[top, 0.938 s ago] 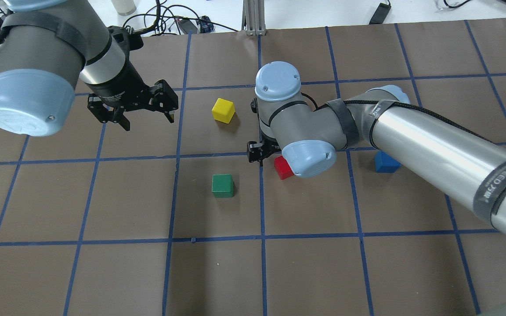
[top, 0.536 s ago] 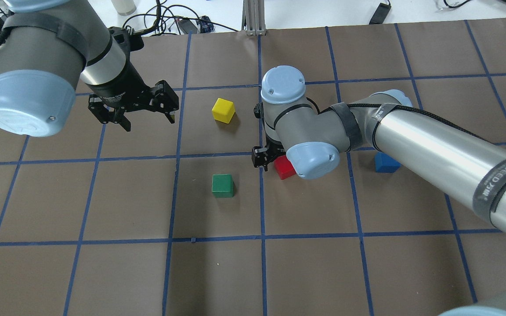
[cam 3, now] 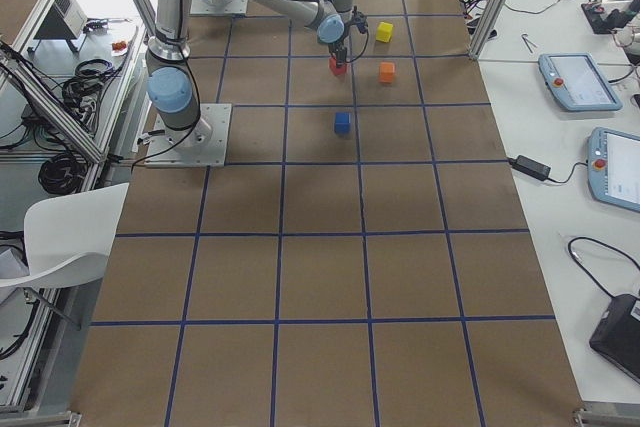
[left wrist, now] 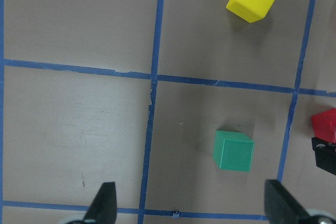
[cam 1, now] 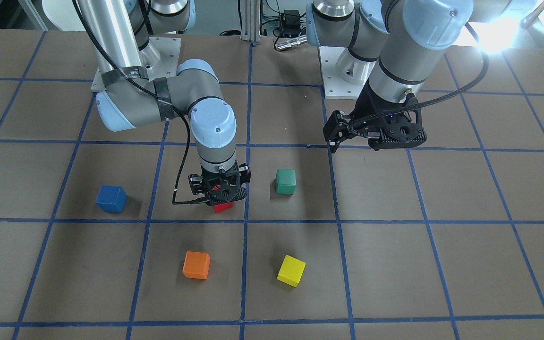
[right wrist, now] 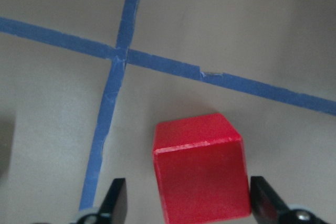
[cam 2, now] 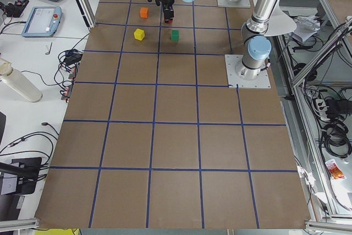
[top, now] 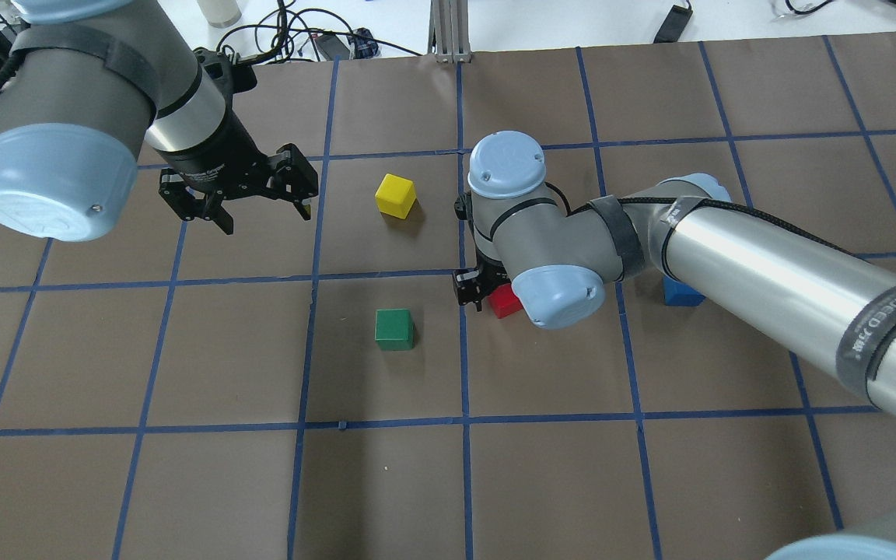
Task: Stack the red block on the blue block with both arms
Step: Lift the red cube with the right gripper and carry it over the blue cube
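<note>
The red block's edge (right wrist: 203, 177) slants (right wrist: 198, 146) between the robot's open fingers, so the red block will sit squared up in the right gripper while the robot carries it.
The red block (right wrist: 199, 166) sits on the brown table near a tape crossing and also shows in the front view (cam 1: 223, 206) and the overhead view (top: 504, 302). My right gripper (right wrist: 191, 203) is open and low over it, one finger on each side, with a gap only between the left finger and the block; the right finger is against it. My right wrist hides most of the gripper in the overhead view. The blue block (top: 681, 295) lies on the table apart from the red one, partly under my right forearm, and is clear in the front view (cam 1: 111, 198). My left gripper (top: 264, 218) is open and empty, held above the table.
A green block (top: 394, 328) lies just left of the red block. A yellow block (top: 395, 195) lies farther from the robot. An orange block (cam 1: 196, 265) shows in the front view and is hidden in the overhead view. Blue tape lines grid the table.
My right gripper has moved right and down toward the red block and now straddles it. My left arm has barely moved.
</note>
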Robot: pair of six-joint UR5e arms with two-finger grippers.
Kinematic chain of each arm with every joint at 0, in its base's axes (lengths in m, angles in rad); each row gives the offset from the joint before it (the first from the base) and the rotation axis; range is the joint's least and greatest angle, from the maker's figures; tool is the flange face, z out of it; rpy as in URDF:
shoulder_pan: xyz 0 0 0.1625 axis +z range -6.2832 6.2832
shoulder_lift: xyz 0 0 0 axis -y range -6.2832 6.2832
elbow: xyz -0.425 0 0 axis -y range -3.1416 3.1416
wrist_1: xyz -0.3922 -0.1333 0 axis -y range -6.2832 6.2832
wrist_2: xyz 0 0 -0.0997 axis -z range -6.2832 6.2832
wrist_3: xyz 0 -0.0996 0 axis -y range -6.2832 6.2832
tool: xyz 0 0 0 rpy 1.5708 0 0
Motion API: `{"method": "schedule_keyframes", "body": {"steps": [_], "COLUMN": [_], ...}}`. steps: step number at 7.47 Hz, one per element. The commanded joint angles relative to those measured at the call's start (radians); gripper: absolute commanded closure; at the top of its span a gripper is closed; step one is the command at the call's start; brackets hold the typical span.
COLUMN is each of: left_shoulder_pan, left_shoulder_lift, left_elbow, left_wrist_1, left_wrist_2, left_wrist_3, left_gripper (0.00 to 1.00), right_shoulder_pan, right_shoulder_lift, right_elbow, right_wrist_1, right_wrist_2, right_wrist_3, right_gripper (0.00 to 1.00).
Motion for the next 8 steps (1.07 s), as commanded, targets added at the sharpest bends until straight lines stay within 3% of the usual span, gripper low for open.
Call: {"method": "schedule_keyframes", "body": {"steps": [1, 3, 4, 6, 8], "left_shoulder_pan": [0.0, 0.001, 0.002, 0.001, 0.0], "left_shoulder_lift": [0.002, 0.004, 0.004, 0.005, 0.004], "left_elbow": [-0.001, 0.001, 0.003, 0.001, 0.001], "left_wrist_1": [0.0, 0.0, 0.0, -0.002, 0.0], "left_wrist_2": [0.0, 0.0, 0.0, 0.0, 0.001], "left_wrist_3": [0.0, 0.0, 0.001, 0.001, 0.003], "left_gripper": [0.0, 0.0, 0.0, 0.0, 0.0], "right_shoulder_pan": [-0.025, -0.078, -0.122, -0.293, -0.43], "right_shoulder_lift": [0.0, -0.057, -0.118, -0.248, -0.286], "right_elbow": [-0.006, -0.012, -0.018, -0.019, -0.017], "right_wrist_1": [0.003, 0.037, 0.137, 0.288, 0.324], "right_wrist_2": [0.006, -0.005, -0.003, -0.006, -0.008], "right_wrist_3": [0.008, 0.008, 0.009, -0.006, -0.022], "right_gripper": [0.89, 0.95, 0.95, 0.94, 0.94]}}
